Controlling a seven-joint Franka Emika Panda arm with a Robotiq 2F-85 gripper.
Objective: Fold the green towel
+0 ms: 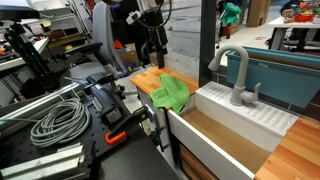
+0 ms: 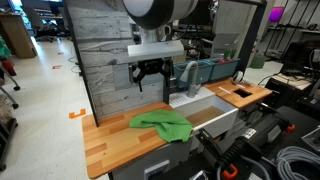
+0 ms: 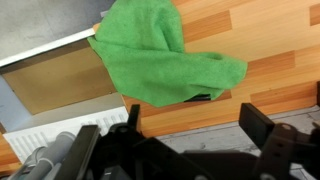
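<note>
I carry on lowering my gripper until my spread fingers can pinch the green towel's tapered end (image 2: 141,121), which lies on open wood before them.
The green towel (image 2: 163,125) lies crumpled on the wooden countertop (image 2: 110,140), one edge hanging over the sink's rim. It also shows in an exterior view (image 1: 172,94) and in the wrist view (image 3: 160,55). My gripper (image 2: 150,75) hangs above the counter, behind and above the towel, apart from it. In the wrist view its two dark fingers (image 3: 195,118) stand wide apart with nothing between them. The gripper is open and empty.
A white sink (image 2: 205,112) with a grey faucet (image 1: 238,75) sits beside the towel. A grey wood-panel wall (image 2: 105,50) stands behind the counter. Coiled cables (image 1: 55,122) and an orange-handled clamp (image 1: 118,135) lie on a nearby dark bench.
</note>
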